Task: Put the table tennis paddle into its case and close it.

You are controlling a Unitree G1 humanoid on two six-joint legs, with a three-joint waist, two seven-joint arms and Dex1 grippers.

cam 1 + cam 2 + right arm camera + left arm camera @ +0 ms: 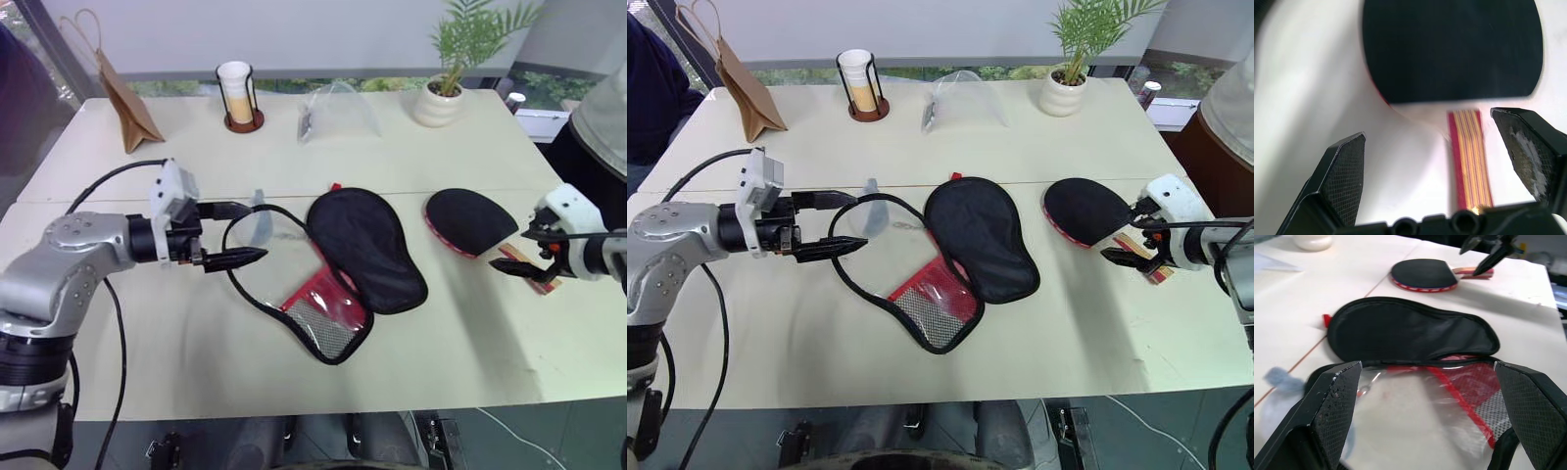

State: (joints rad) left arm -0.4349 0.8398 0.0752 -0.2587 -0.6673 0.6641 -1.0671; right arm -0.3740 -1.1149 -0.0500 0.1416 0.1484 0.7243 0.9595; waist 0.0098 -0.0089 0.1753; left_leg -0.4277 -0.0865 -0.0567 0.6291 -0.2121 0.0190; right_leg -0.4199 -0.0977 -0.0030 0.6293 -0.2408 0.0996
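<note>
My right gripper's open fingers have the paddle's striped wooden handle (1469,147) running lengthwise between them. I go on moving down until they are on both sides of the handle's end (1477,193), and then close them.
The table tennis paddle (470,220) lies flat on the table at the right, black blade toward the middle. Its striped wooden handle (1469,152) points at my right gripper (517,250). That gripper is open just over the handle's end, one finger on each side, and is not gripping it. The case (367,250) lies unzipped in the middle, its black half spread flat. Its red and mesh half (323,313) is nearer me, with the zip rim looping left. My left gripper (250,233) hangs open at that rim, holding nothing. Its fingers (1327,406) frame the open case.
A grey fuzzy charm (257,211) lies by the case's left rim. A brown paper bag (127,98), a cup in a wire holder (238,93), a clear plastic bag (338,113) and a potted plant (446,83) stand along the far edge. A person (602,117) is at the left.
</note>
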